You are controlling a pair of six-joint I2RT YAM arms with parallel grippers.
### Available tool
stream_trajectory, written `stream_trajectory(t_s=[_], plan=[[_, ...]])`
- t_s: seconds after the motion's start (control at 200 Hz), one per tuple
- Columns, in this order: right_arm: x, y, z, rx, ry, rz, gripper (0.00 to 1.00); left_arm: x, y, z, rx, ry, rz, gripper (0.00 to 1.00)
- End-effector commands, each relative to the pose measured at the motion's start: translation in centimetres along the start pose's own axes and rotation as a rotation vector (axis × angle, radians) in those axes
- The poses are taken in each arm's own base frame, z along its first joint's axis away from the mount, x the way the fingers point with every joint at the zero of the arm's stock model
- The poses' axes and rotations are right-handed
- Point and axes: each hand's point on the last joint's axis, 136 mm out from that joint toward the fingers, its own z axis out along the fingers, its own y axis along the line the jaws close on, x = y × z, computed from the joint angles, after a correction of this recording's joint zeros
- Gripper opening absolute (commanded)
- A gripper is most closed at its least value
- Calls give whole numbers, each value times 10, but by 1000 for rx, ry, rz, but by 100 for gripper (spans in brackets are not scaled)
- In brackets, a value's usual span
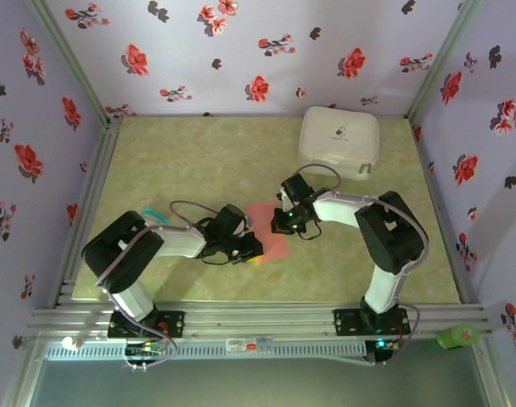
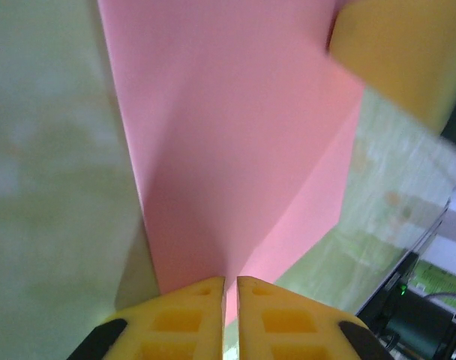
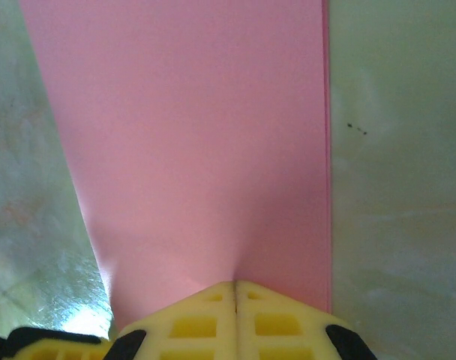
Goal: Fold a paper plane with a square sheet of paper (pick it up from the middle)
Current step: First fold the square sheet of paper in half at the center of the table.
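My left gripper is in the way at the sheet's near end point(image 1: 268, 257), so it should move over and hold the sheet's far end while my right gripper grabs the sheet's near layered corner point(image 1: 285, 255).
The square sheet of paper point(image 1: 265, 225) is salmon-red and sits between the two grippers at the table's middle. My left gripper point(image 1: 255, 247) holds its near-left edge. In the left wrist view the yellow fingertips point(image 2: 205, 300) are shut on the sheet point(image 2: 228, 150), which rises away from them with a soft bend running up its middle. My right gripper point(image 1: 284, 223) grips the right side. Its jaws point(image 3: 235, 289) are pressed together on the sheet's edge point(image 3: 205, 150), which puckers at the pinch. A yellow finger point(image 2: 397, 52) of the right gripper touches the sheet partway along its right edge. The paper plane is out of view.
A white rounded-square case point(image 1: 339, 140) stands at the back right of the green table point(image 1: 182, 161). Floral walls close in the left, back and right sides. A green object point(image 1: 457, 337) lies beyond the front rail at the right.
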Motion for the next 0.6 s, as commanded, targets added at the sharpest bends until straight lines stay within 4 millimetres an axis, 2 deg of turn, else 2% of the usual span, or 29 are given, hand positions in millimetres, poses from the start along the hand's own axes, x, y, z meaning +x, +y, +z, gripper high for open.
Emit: stream_trajectory(t_s=[0.0,0.13,0.255,0.35,0.44,0.53,0.595], plan=[[34,-53,6,203,91,82,0,21,24,-7,-103,43,23,12],[33,-53,6,200,90,78,0,25,25,-14,-112,42,41,12],[27,-42,5,158,83,59,0,9,-2,-31,-55,-40,88,12],[15,-22,-1,93,54,32,0,-18,-20,-52,-21,-167,99,14],[0,-1,-13,33,13,8,3,-48,-29,-69,32,-241,63,14],[-12,14,-30,1,-46,0,13,-81,-31,-82,73,-313,16,15],[-17,17,-44,-13,-87,50,23,-103,-38,-86,110,-333,-3,15]])
